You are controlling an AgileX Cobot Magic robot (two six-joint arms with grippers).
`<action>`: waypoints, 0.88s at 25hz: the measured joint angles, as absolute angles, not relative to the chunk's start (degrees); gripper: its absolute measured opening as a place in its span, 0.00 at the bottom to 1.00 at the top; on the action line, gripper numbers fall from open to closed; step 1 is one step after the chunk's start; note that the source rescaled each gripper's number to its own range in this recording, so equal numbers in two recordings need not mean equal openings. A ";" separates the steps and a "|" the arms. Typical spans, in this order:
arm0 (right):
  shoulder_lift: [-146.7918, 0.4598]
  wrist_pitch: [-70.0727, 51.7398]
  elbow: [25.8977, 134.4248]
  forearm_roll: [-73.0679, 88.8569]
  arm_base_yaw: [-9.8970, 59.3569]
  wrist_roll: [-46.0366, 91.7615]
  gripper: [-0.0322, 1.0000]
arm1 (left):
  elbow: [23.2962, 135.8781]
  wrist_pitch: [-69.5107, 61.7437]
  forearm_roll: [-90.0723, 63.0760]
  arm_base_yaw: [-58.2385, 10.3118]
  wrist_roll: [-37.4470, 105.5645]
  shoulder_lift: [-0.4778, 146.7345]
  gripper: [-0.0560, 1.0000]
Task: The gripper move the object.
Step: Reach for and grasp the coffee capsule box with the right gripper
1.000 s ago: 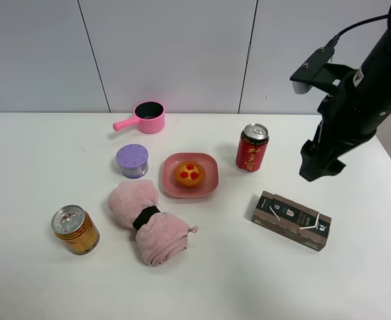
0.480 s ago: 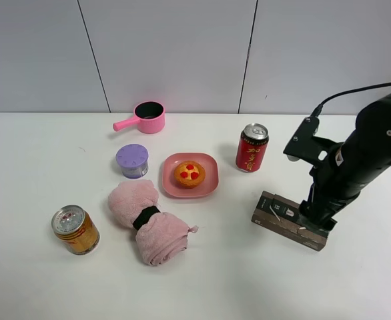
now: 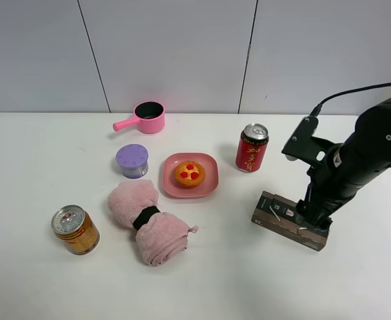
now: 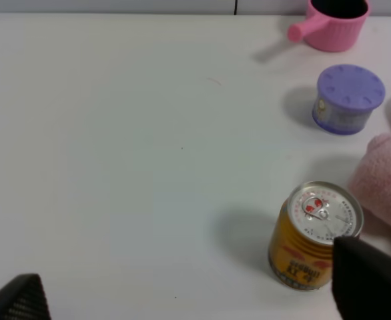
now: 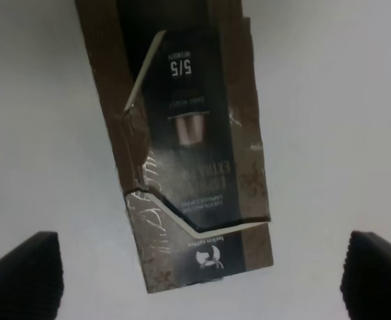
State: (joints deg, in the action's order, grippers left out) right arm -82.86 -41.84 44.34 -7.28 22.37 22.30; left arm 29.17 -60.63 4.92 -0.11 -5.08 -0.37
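Only the logo end of the dark brown carton [image 5: 209,257] is below my right gripper's open fingers, so my right gripper should move over to the carton's middle [image 3: 289,219] and lower before it closes and lifts.
The dark brown carton [image 3: 280,215] lies flat on the white table at the right, the white cut edges of its lid showing. My right gripper [image 3: 315,218] is lowered over the carton's right end. In the right wrist view the carton [image 5: 189,147] lies between my two black fingertips [image 5: 23,270], which stand wide apart on either side; the right gripper [image 5: 199,273] is open and not closed on it. My left gripper [image 4: 189,300] is open and empty above the table near the gold can [image 4: 314,235]; it is out of the exterior view.
A red can [image 3: 251,148] stands just behind the carton. A pink plate [image 3: 207,187] with a tart, a purple tin [image 3: 133,161], a rolled pink towel [image 3: 149,223], a pink pot [image 3: 145,117] and the gold can [image 3: 75,229] lie to the left.
My right arm came down from above the table onto the carton's right end, then held nearly still. The carton has barely shifted. Nothing else moved.
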 joint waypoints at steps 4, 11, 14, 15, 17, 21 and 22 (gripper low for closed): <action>-87.60 -42.11 44.34 -6.46 22.37 21.14 0.56 | 29.17 -60.63 4.92 -0.11 -5.08 -0.37 1.00; -92.41 -40.36 44.34 -7.11 22.37 16.70 0.58 | 29.17 -60.63 4.92 -0.11 -5.08 -0.37 1.00; -92.41 -39.47 44.34 -8.25 22.37 16.32 0.58 | 29.17 -60.63 4.92 -0.11 -5.08 -0.37 1.00; -92.35 -38.69 44.34 -8.60 22.37 16.31 0.58 | 29.17 -60.63 4.92 -0.11 -5.08 -0.37 1.00; -91.97 -38.19 44.34 -9.05 22.37 16.31 0.58 | 29.17 -60.63 4.92 -0.11 -5.08 -0.37 1.00; -91.86 -39.06 44.34 -9.02 22.37 16.27 0.70 | 29.17 -60.63 4.92 -0.11 -5.08 -0.37 1.00; -91.86 -39.11 44.34 -8.60 22.37 16.01 0.82 | 29.17 -60.63 4.92 -0.11 -5.08 -0.37 1.00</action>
